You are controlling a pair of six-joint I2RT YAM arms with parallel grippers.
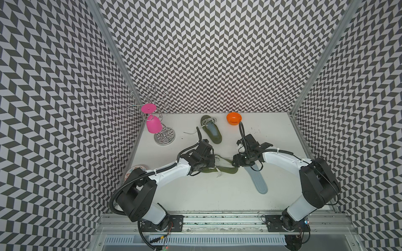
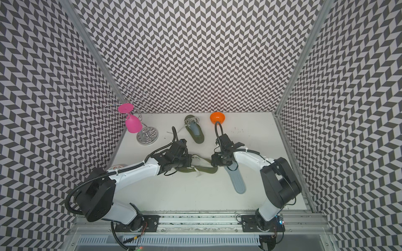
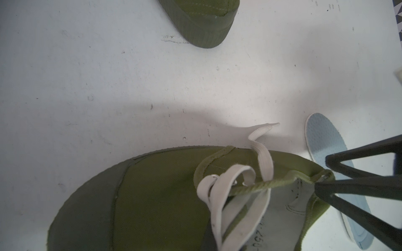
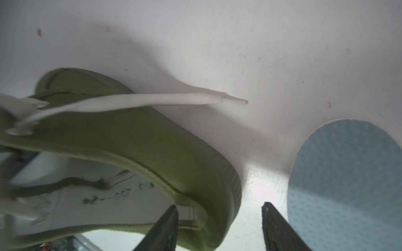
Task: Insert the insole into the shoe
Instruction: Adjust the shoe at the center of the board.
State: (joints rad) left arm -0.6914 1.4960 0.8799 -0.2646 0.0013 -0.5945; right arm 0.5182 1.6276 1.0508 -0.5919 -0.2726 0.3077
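Observation:
Next, I lift the insole by its edge with my right gripper and pass its wide end [image 4: 347, 171] to my left gripper, because the insole lies crosswise [image 1: 258, 180] beside the shoe's heel.
An olive canvas shoe [image 1: 228, 170] [image 2: 206, 170] with white laces lies mid-table between both arms. My left gripper [image 1: 214, 165] is shut on the shoe's front, by the laces; its fingers are hidden in the left wrist view, where the shoe [image 3: 163, 195] fills the near edge. My right gripper [image 4: 219, 208] [image 1: 236, 167] is open and straddles the heel wall [image 4: 217, 184], one finger inside the opening and one outside. The light blue insole [image 1: 258, 182] [image 2: 238, 182] [image 4: 348, 184] [image 3: 324, 139] lies flat on the table beside the heel, partly under my right wrist.
A second olive shoe [image 1: 214, 139] [image 3: 200, 19] with an insole in it lies at the back. An orange bowl [image 1: 234, 118] sits at the back wall. A wire rack with a pink glass [image 1: 153, 125] stands back left. A patterned plate [image 1: 136, 170] lies under my left arm.

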